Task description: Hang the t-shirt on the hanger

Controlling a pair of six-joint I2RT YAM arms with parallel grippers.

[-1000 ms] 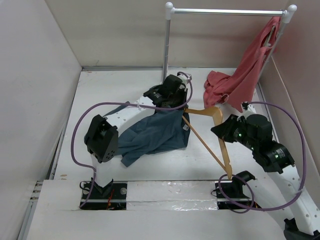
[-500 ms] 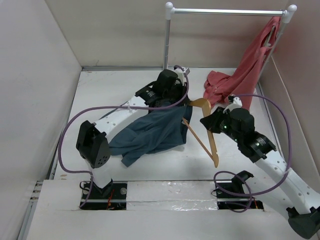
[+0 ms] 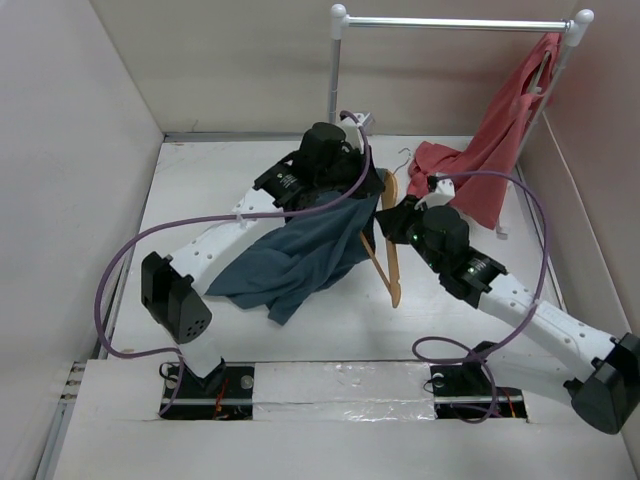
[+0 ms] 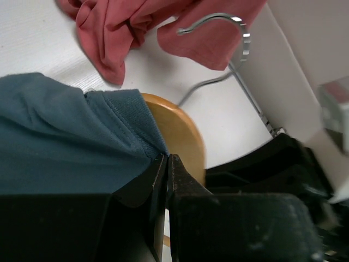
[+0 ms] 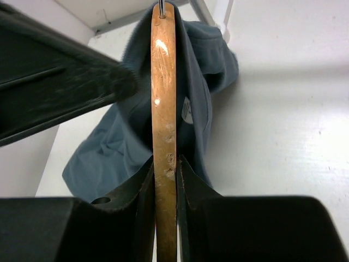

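The t-shirt's open collar (image 5: 195,109) goes over both sides of the hanger's wooden arm, so the robot's left gripper should keep its hold on the collar's ribbed rim until the hanger's rounded top (image 3: 390,183) is inside, and then let go.
The slate-blue t-shirt (image 3: 300,258) hangs from its collar, its lower part trailing on the table. My left gripper (image 3: 362,192) is shut on the ribbed collar (image 4: 128,117), right against the rounded top of the tan wooden hanger (image 4: 182,139). The hanger (image 3: 389,250) runs near-to-far beside the shirt, with its silver hook (image 3: 403,158) at the far end. My right gripper (image 3: 390,226) is shut on the hanger's wooden arm (image 5: 163,82). In the right wrist view the t-shirt (image 5: 103,155) lies behind and around that arm, its white label showing.
A coral-red garment (image 3: 480,160) hangs from the white rail (image 3: 455,22) at the back right and spills onto the table near the hook. The rail's post (image 3: 332,90) stands just behind my left wrist. Side walls close in left and right; purple cables loop over both arms.
Both arms have moved toward the back middle. The hanger has swung from a wide slant to nearly straight near-to-far and shifted left. The t-shirt's collar end has been lifted up against it.
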